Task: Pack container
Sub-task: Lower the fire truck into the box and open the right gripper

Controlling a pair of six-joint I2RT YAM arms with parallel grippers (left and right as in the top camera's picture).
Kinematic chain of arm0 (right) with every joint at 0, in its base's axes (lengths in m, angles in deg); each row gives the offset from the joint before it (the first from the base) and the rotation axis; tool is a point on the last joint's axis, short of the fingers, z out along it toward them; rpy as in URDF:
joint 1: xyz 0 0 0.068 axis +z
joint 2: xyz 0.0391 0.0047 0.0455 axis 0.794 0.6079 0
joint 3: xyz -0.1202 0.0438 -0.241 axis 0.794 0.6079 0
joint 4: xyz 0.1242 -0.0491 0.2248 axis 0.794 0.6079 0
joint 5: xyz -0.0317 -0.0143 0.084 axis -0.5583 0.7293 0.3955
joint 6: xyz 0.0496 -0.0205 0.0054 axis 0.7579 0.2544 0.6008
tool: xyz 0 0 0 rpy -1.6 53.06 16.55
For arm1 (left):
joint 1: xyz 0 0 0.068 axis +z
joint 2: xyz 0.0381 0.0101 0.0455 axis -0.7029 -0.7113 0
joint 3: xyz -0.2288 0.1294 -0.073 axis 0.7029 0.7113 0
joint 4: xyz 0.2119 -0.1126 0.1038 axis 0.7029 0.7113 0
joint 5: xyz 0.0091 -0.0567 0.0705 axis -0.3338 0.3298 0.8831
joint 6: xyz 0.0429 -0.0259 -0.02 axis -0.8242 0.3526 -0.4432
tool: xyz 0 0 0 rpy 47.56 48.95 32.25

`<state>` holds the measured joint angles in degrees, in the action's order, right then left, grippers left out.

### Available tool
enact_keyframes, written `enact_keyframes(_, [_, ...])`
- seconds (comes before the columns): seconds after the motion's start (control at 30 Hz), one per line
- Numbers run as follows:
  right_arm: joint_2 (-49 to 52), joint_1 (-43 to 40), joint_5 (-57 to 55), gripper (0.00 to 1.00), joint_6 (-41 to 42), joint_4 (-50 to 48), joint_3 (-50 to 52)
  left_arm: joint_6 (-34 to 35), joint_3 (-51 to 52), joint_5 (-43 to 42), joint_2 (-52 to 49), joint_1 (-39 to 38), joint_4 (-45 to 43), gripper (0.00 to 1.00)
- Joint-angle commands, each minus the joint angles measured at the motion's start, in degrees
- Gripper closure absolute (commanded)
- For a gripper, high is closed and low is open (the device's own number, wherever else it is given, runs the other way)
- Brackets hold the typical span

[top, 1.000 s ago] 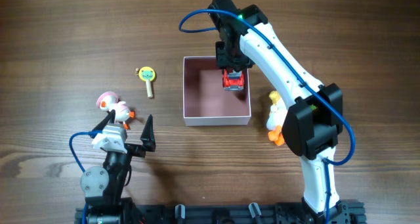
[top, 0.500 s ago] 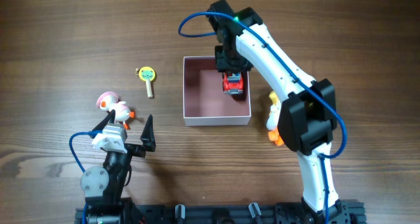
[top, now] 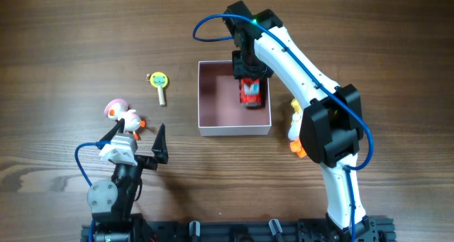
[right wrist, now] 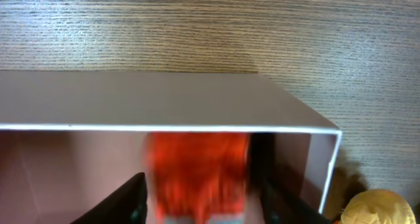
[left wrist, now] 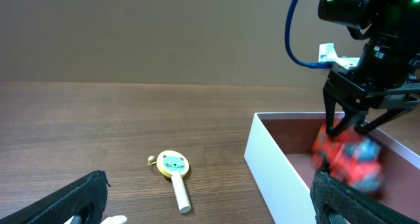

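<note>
The red toy car (top: 250, 92) slants by the container's far side, so my right gripper should close and nudge the car toward the container's near side (top: 254, 120) until it lies flat.
The container (top: 206, 100) is a square white-walled box with a dusty-pink inside at table centre; it also shows in the left wrist view (left wrist: 275, 165) and the right wrist view (right wrist: 164, 99). A red toy fire truck is dropping in its right half, blurred in the wrist views (left wrist: 346, 159) (right wrist: 197, 171). My right gripper (top: 250, 73) hangs just above the fire truck with fingers spread apart (left wrist: 348, 127) (right wrist: 200, 204). My left gripper (top: 135, 146) is open and empty at the front left (left wrist: 207, 207).
A yellow cat-face rattle (top: 159, 81) lies left of the container (left wrist: 172, 166). A pink-and-white bird toy (top: 120, 114) stands just beyond my left gripper. A yellow-and-white duck toy (top: 296, 125) sits right of the container, partly under the right arm (right wrist: 380, 207).
The red fire truck is just dropping from the right gripper's jaws in the container; the jaws have begun to open. The left arm has not moved.
</note>
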<state>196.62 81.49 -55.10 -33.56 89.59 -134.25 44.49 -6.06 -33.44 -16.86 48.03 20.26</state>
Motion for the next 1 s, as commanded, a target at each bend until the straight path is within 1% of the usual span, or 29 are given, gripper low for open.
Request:
enact_keyframes(0.0, [1.5, 0.3, 0.4, 0.39, 0.0, -0.1, 0.0, 0.3, 0.2, 0.2, 0.4, -0.3, 0.3, 0.00])
enact_keyframes(0.07, [1.5, 0.3, 0.4, 0.36, 0.0, -0.2, 0.0, 0.3, 0.2, 0.2, 0.4, -0.3, 0.3, 0.00])
enact_keyframes(0.17, [1.5, 0.3, 0.4, 0.34, -0.1, -0.6, 0.0, 0.3, 0.2, 0.2, 0.4, -0.3, 0.3, 0.00])
enact_keyframes(0.4, [1.4, 0.3, 0.4, 0.33, -0.2, -0.3, -1.5, 0.3, 0.2, 0.2, 0.4, -0.3, 0.3, 0.00])
enact_keyframes(0.5, [1.4, 0.3, 0.4, 0.34, -1.6, 0.4, -3.2, 0.3, 0.2, 0.2, 0.4, -0.3, 0.3, 0.00])
enact_keyframes(0.53, [1.4, 0.3, 0.4, 0.36, -1.6, 0.7, -3.4, 0.3, 0.2, 0.2, 0.4, -0.3, 0.3, 0.00])
enact_keyframes(0.57, [1.4, 0.3, 0.7, 0.49, -1.7, 1.0, -3.4, 0.3, 0.2, 0.2, 0.4, -0.3, 0.3, 0.00])
enact_keyframes(0.6, [1.4, 0.3, 0.9, 0.60, -1.8, 1.2, -3.4, 0.3, 0.2, 0.2, 0.4, -0.3, 0.3, 0.00])
enact_keyframes(0.63, [1.4, 0.3, 1.2, 0.70, -2.5, 1.4, -3.4, 0.3, 0.2, 0.2, 0.4, -0.3, 0.3, 0.00])
enact_keyframes(0.67, [1.4, 0.4, 1.3, 0.76, -3.4, 1.5, -3.4, 0.3, 0.2, 0.2, 0.4, -0.3, 0.3, 0.00])
enact_keyframes(0.77, [1.4, 0.6, 1.3, 0.82, -4.9, 1.6, -3.5, 0.3, 0.2, 0.2, 0.4, -0.3, 0.3, 0.00])
enact_keyframes(0.87, [1.0, 0.7, 1.3, 0.95, -6.1, 1.6, -3.5, 0.3, 0.2, 0.2, 0.4, -0.3, 0.3, 0.00])
enact_keyframes(0.97, [0.0, 0.8, 1.3, 0.96, -6.1, 1.5, -3.5, 0.3, 0.2, 0.2, 0.4, -0.3, 0.3, 0.00])
